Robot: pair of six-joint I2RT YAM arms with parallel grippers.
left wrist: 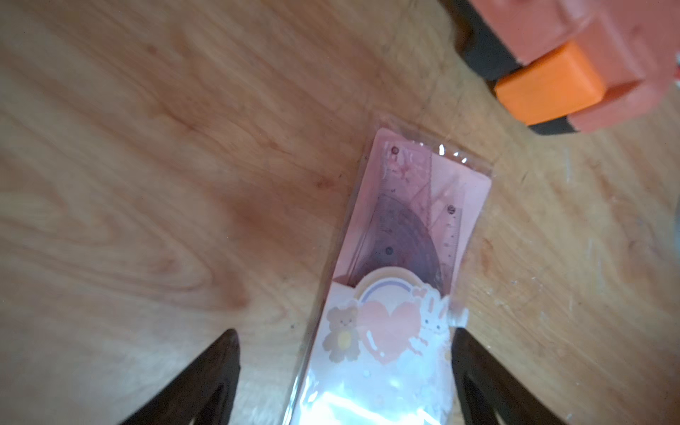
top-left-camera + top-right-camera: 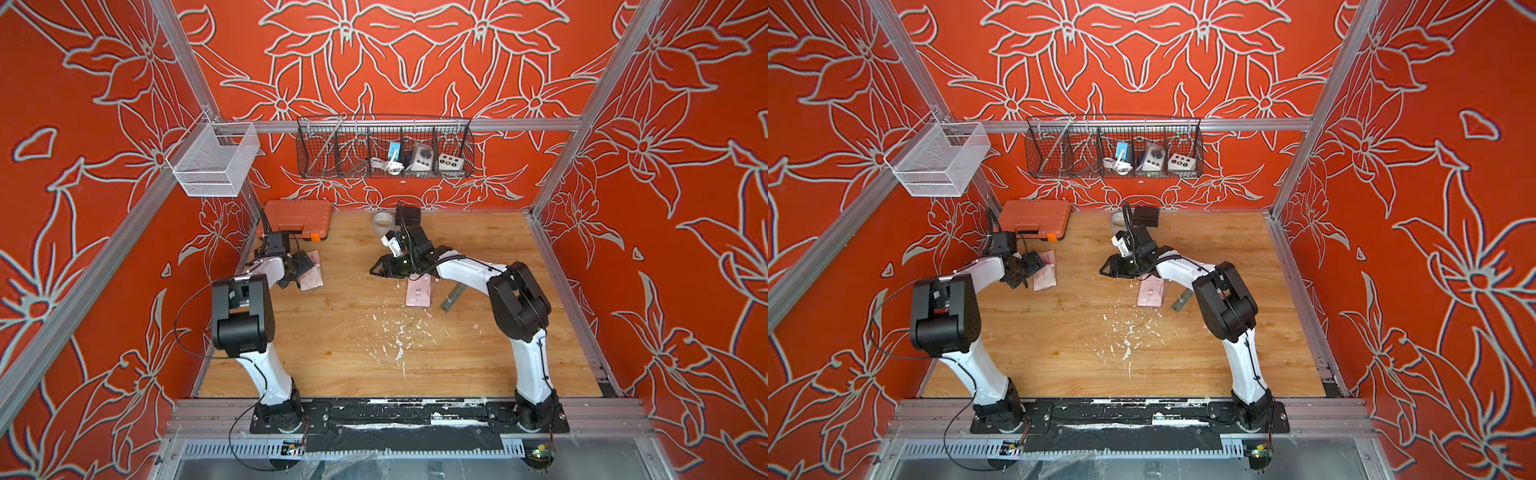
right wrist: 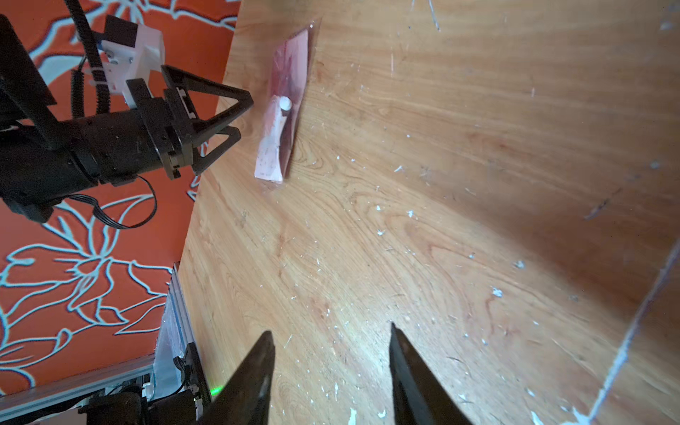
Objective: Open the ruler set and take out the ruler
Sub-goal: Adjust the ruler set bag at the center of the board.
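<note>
The ruler set (image 2: 312,276) is lying beside the orange tool case, far from my right gripper. Next, I drag it to the table's middle (image 2: 364,292) with my left gripper first.
The ruler set (image 1: 404,257) is a pink card with a bear and a rabbit, sealed in a clear sleeve with pink rulers and a protractor inside. It lies flat on the wooden table (image 2: 353,361) at the left, seen in both top views (image 2: 312,271) (image 2: 1045,272). My left gripper (image 1: 345,331) is open, its fingers straddling the sleeve's near end without squeezing it. My right gripper (image 3: 331,329) is open and empty above bare wood, near the middle (image 2: 374,269). Below its arm lie a second pink card (image 2: 419,293) and a grey-green ruler (image 2: 455,297).
An orange tool case (image 2: 297,218) stands at the back left, close to the ruler set. A tape roll (image 2: 383,219) and a black box (image 2: 408,214) sit by the back wall. A black wire basket (image 2: 384,147) and a white mesh basket (image 2: 214,160) hang above. White flecks (image 2: 399,336) litter the table.
</note>
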